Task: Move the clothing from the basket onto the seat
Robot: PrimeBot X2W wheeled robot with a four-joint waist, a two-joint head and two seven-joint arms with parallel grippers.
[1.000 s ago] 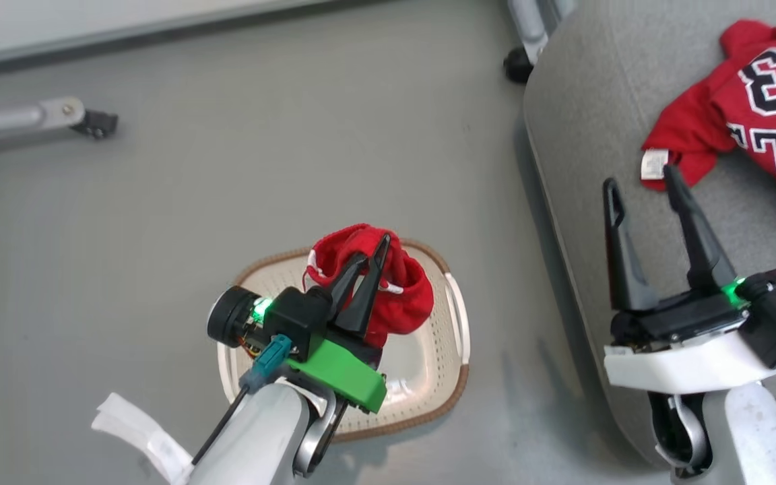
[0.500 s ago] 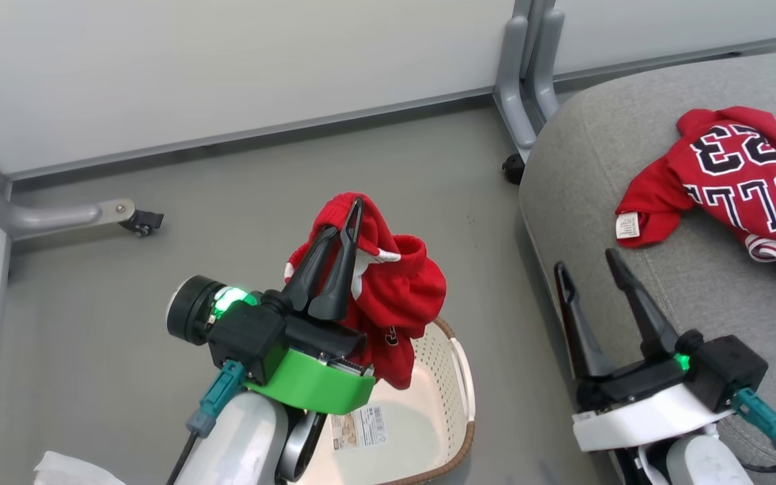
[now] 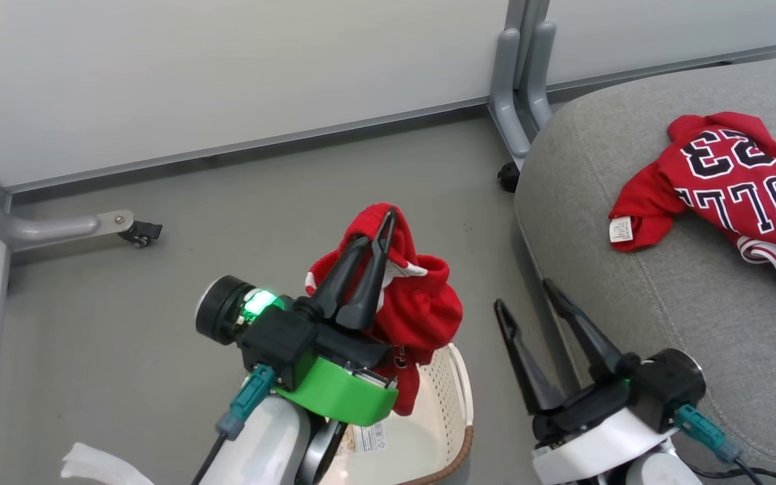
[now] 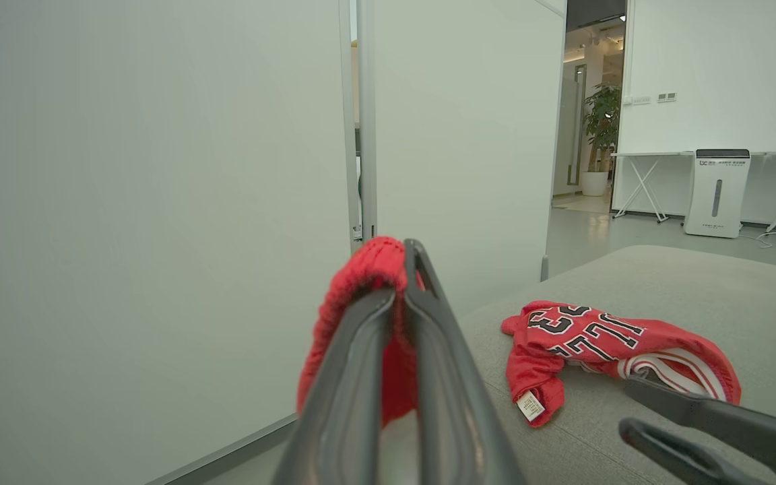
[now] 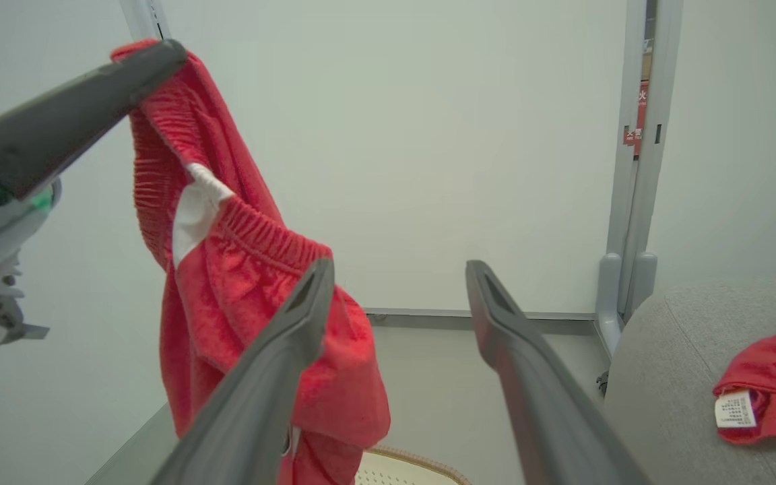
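I expect an empty basket [image 3: 430, 420] when I carry the red garment onto the seat, because the cream basket's bottom [image 3: 385, 451] can be seen below the garment.
My left gripper [image 3: 376, 232] is shut on the waistband of the plain red garment [image 3: 422, 316], which hangs in the air above the cream basket [image 3: 459, 397] at the bottom edge. In the left wrist view the shut fingers pinch red cloth [image 4: 354, 289]. The "BULLS 23" jersey [image 3: 731, 182] lies spread on the grey seat [image 3: 664, 283] at the right. My right gripper [image 3: 524, 296] stands open and empty beside the seat's left edge, between seat and basket. The right wrist view has the hanging garment [image 5: 246, 283] just left of its open fingers [image 5: 399, 268].
White partition walls close off the back. A grey partition post [image 3: 519, 87] and a small black caster [image 3: 508, 176] stand by the seat's far left corner. Another grey leg with a caster [image 3: 139, 232] lies on the floor at the left. A white strip [image 3: 91, 465] hangs at the lower left.
The head camera has tilted up. My left gripper has lifted the plain red garment out of the basket. The right gripper has shifted left, off the seat's edge.
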